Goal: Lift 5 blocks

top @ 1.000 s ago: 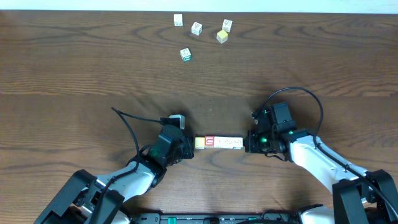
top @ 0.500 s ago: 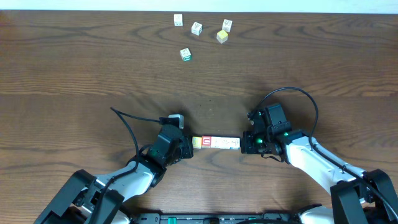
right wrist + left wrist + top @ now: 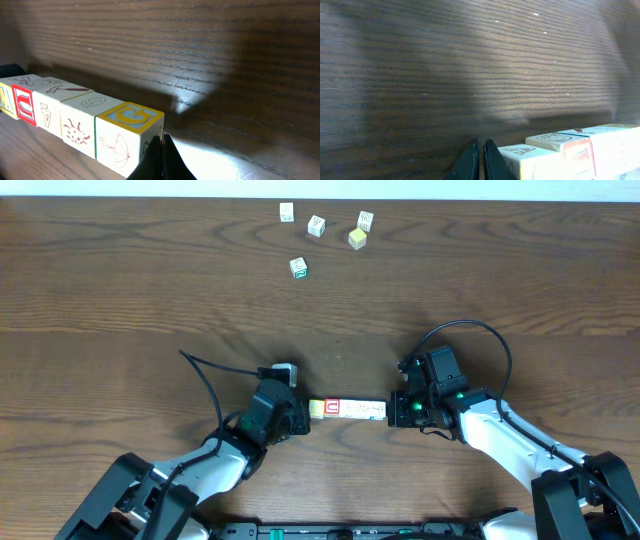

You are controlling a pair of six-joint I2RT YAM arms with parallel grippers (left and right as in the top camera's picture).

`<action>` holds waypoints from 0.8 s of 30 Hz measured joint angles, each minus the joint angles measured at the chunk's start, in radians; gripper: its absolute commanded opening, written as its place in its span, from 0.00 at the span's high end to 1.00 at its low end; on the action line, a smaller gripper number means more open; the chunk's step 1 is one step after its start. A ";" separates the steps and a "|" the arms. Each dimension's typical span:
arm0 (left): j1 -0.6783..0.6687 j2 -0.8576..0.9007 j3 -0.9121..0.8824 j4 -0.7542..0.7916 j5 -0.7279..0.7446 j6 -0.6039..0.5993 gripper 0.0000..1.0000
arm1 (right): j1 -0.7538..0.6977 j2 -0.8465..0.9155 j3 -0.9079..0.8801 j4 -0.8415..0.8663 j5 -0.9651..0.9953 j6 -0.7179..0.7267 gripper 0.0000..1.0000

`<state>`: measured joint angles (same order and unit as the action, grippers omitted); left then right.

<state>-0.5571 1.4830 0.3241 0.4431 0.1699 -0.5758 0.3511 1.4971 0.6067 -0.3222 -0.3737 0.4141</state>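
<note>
The A cube's end side point(image 3: 512, 163) meets my left gripper at a slant, so next my left gripper moves back and lines up with the row point(image 3: 348, 409) before it lifts.
Several blocks form one tight row point(image 3: 347, 409) near the front of the table. Its left end is a yellow-orange cube point(image 3: 316, 408), followed by a red-bordered one point(image 3: 333, 408) and whitish ones. My left gripper point(image 3: 300, 417) is shut, its closed tips point(image 3: 481, 143) pressed against the end cube marked A point(image 3: 520, 151). The right gripper point(image 3: 394, 409) is shut too, with its tips point(image 3: 161, 139) against the cube with a yellow-ringed G point(image 3: 130, 118). The red-bordered cube point(image 3: 24, 103) shows at the far end of that view. Whether the row clears the wood I cannot tell.
Several loose cubes lie at the far edge: a green-bordered one point(image 3: 298, 268), a pale yellow one point(image 3: 357, 238) and white ones point(image 3: 316, 225). The left arm's black cable point(image 3: 200, 376) loops over the table beside that arm.
Between a second ago and half a second ago the right gripper moved left and pushed the row slightly left against the left gripper. Nothing has moved since.
</note>
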 measured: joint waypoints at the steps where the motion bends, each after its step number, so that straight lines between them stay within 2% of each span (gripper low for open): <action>1: 0.008 -0.004 0.000 -0.007 0.001 0.002 0.93 | 0.000 0.000 0.000 0.000 0.000 0.000 0.99; 9: 0.120 -0.120 0.001 -0.158 0.050 0.070 0.93 | 0.000 0.000 0.000 -0.001 0.000 0.000 0.99; 17: 0.155 -0.167 0.001 -0.179 0.243 0.143 0.93 | 0.000 0.000 0.000 -0.001 0.000 0.000 0.99; 24: 0.199 -0.167 0.001 -0.240 0.307 0.188 0.93 | 0.000 0.000 0.000 -0.001 0.000 0.000 0.99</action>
<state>-0.3580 1.3159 0.3252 0.2035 0.4774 -0.3874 0.3511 1.4971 0.6067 -0.3233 -0.3737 0.4137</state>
